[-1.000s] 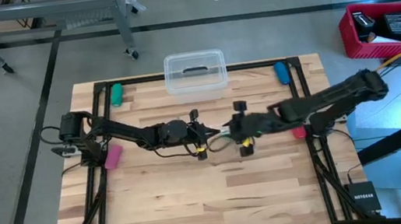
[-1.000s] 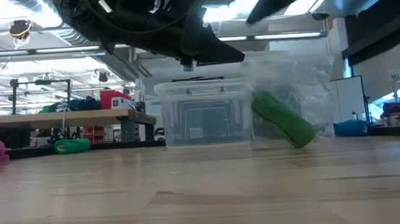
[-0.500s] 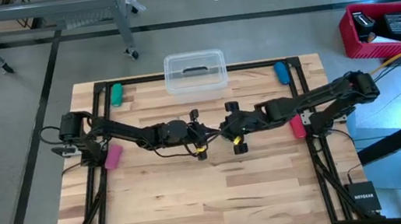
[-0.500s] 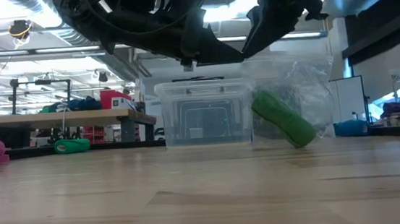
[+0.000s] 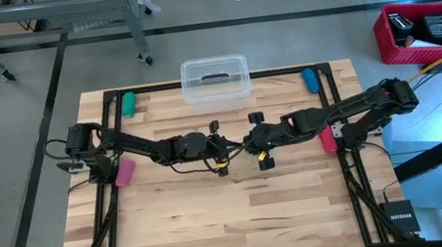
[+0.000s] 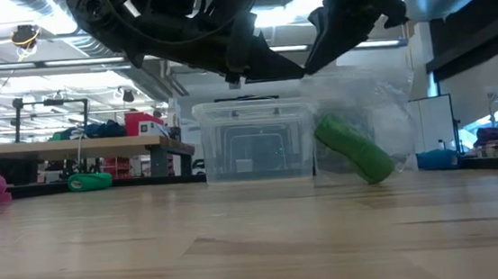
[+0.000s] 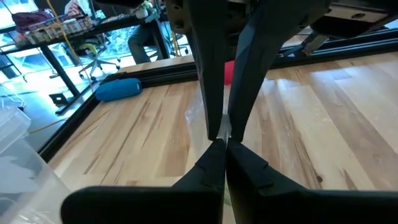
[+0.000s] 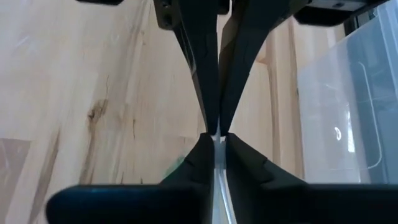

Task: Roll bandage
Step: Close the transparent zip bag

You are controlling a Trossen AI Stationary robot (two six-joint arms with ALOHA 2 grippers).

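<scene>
My left gripper should take a new grip and hold the bag's corner while my right gripper moves along the bag's top edge (image 6: pixel 309 77), because both grippers are pinching that edge finger to finger.
A small clear plastic bag (image 6: pixel 369 120) hangs over the middle of the table with a thick green roll (image 6: pixel 354 150) lying slanted in its lower part. Whether its bottom touches the table I cannot tell. My left gripper (image 5: pixel 237 145) and my right gripper (image 5: pixel 251 143) meet tip to tip above it, both shut on the bag's top. In the high view the arms hide the bag. The bandage as a loose strip is out of view. My left gripper pinches the bag's top edge (image 7: pixel 223 132) between its two fingers, coming nearly level from the table's left. The bag hangs below the fingers. My right gripper pinches the same top edge (image 8: pixel 215 138) between its two fingers, right against the left fingertips. It slants down from the table's right. Clear film (image 8: pixel 220 183) runs back between its fingers.
A clear lidded box (image 5: pixel 215 81) stands at the far edge's middle. A green cylinder (image 5: pixel 127 104) lies at the far left, a blue one (image 5: pixel 310 81) at the far right. A pink roll (image 5: pixel 124 172) lies left, a red one (image 5: pixel 327 139) right. The near half is bare wood.
My right gripper has come down and toward the table's left, up to the left gripper's tips, and has shut on the bag's top. My left gripper has kept still, holding the bag.
</scene>
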